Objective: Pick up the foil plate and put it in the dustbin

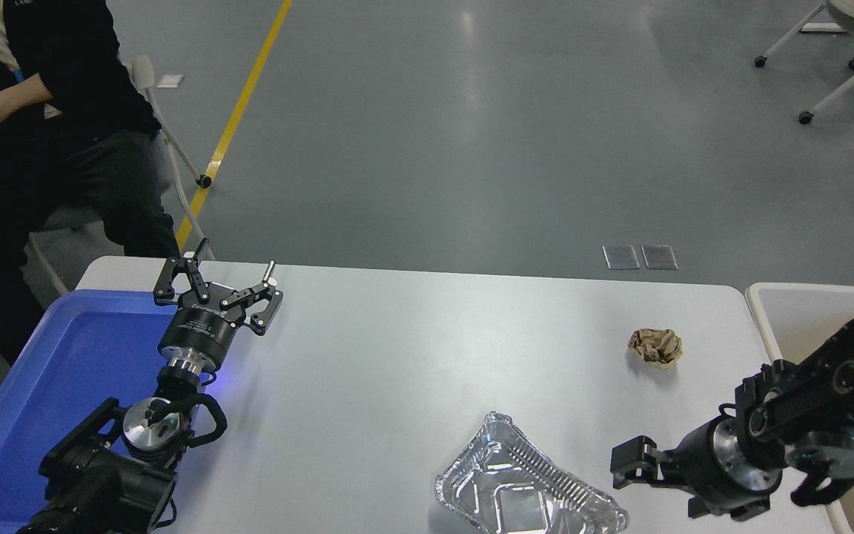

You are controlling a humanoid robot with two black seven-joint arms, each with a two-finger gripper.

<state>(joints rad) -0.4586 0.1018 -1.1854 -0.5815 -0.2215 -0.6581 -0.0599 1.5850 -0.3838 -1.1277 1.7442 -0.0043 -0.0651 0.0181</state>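
Ribbed sides (561,478) rise around the plate's embossed base. The foil plate (519,503) will stay in its tray shape when I pick it up by its rim.
The foil plate (527,489), a dented silver tray with ribbed sides, lies on the white table (412,356) at its near edge, right of centre. My right gripper (638,475) comes in from the lower right, pointing left. It is low over the table just right of the plate's right rim, open and empty. The dustbin (760,300) stands off the table's right end; only its pale rim and part of its inside show behind my right arm. My left gripper (219,289) is parked open at the lower left, beside the blue tray.
A small crumpled brown paper ball (654,345) lies on the table behind my right gripper. A blue plastic tray (41,371) sits at the table's left end. A person (41,111) sits at the far left corner.
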